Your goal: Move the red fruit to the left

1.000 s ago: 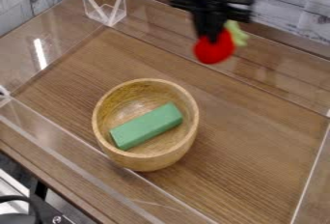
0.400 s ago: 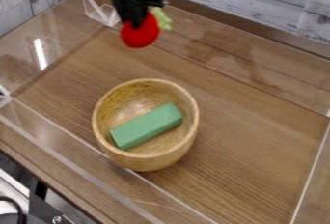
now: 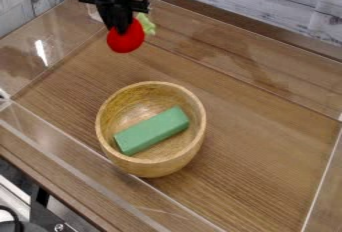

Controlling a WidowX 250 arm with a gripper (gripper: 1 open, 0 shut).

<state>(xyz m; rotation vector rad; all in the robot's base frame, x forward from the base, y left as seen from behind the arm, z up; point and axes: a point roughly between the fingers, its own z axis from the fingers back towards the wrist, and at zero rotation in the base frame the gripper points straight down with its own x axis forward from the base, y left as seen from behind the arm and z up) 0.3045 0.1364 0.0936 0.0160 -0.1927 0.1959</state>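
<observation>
The red fruit (image 3: 126, 39) is hanging over open wood (image 3: 107, 64), clear of the wooden bowl, so my gripper should go on lowering the fruit until it lands and then let go.
The red fruit (image 3: 124, 40), small and round with a light-green leafy cap, hangs above the wooden table at the upper left. My black gripper (image 3: 120, 21) comes down from the top edge and is shut on its upper part. The fruit is held clear of the surface, up and to the left of the wooden bowl.
A round wooden bowl (image 3: 120, 101) in the middle of the table holds a green rectangular block (image 3: 151, 130). Clear plastic walls (image 3: 40, 56) fence the wooden table (image 3: 254, 86) on all sides. A clear plastic bracket stands at the far left corner, behind the gripper.
The gripper has carried the red fruit from the upper right across to the upper left. The bowl and the green block have not moved.
</observation>
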